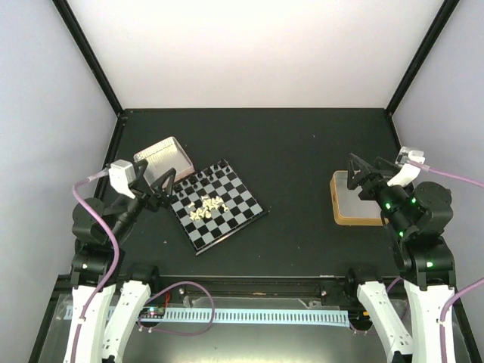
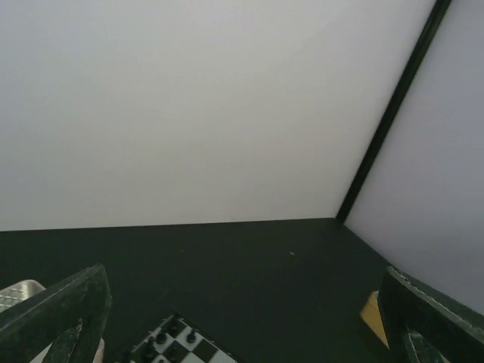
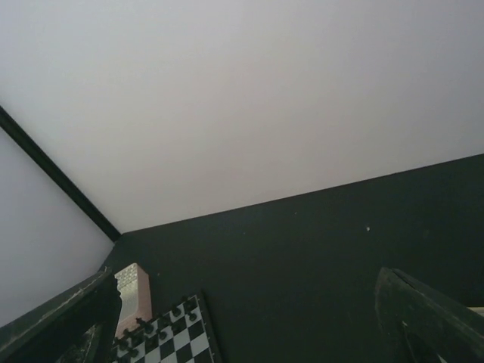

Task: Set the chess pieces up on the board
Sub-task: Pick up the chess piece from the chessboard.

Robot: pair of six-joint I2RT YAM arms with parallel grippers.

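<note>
My right gripper should move toward the board next and close on the cream-white piece at the heap's edge, with the way open to it.
The board lies turned at an angle on the left half of the black table. A heap of cream-white chess pieces lies on its middle squares. Small black pieces stand along its far edge. My left gripper is open and empty, just left of the board's far-left corner. My right gripper is open and empty, far right of the board. The left wrist view shows the board's far corner between the spread fingers. The right wrist view shows the board at lower left.
A metal tray sits behind the board's left corner and also shows in the right wrist view. An orange-rimmed tray lies under the right gripper. White walls with black posts enclose the table.
</note>
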